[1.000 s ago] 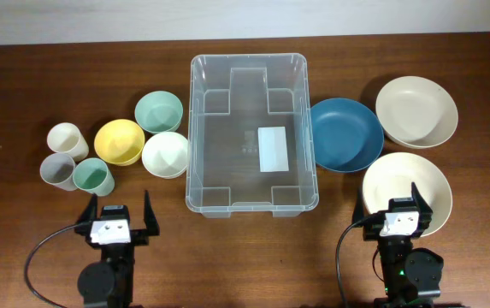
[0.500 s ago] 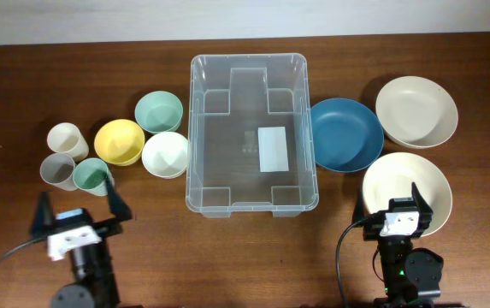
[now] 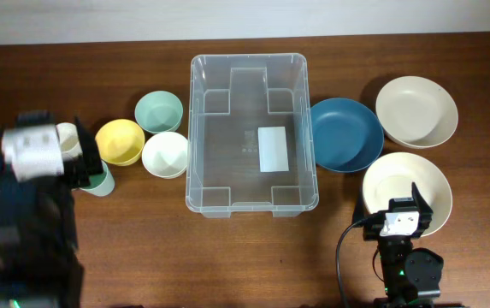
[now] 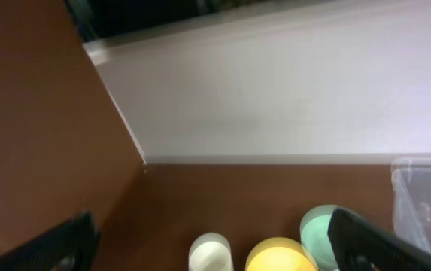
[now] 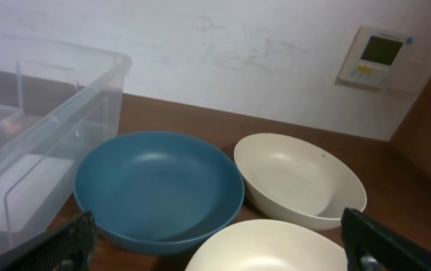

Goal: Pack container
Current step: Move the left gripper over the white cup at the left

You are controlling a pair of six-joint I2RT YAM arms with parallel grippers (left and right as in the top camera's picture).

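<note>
The cream cup's rim stands open with a gap point(image 4: 239, 257) toward the yellow bowl, so I should continue to bring my left gripper down until its open fingers straddle that rim point(image 4: 228, 244).
The container point(image 3: 253, 133), a large clear bin with a white label on its base, stands in the middle of the table; a corner of the container point(image 4: 426, 197) shows in the left wrist view and one end of the container point(image 5: 42, 128) in the right wrist view. My left gripper point(image 3: 38, 141) is raised and blurred over the cups at the left, open, with nothing between its fingers point(image 4: 358, 242). Below it I see a cream cup point(image 4: 210, 254), a yellow bowl point(image 3: 121, 141) and a mint bowl point(image 3: 159, 111). My right gripper point(image 3: 390, 202) rests open at the near cream bowl point(image 3: 407, 192).
A white bowl point(image 3: 165, 154) sits beside the container's left wall, and a teal cup point(image 3: 102, 182) peeks out under my left arm. Right of the container lie a blue bowl point(image 3: 345, 134) and a second cream bowl point(image 3: 416, 111). A white wall runs behind the table.
My left arm has lifted off its rest at the front edge and swung left and back, now over the cups. The right arm has not moved.
</note>
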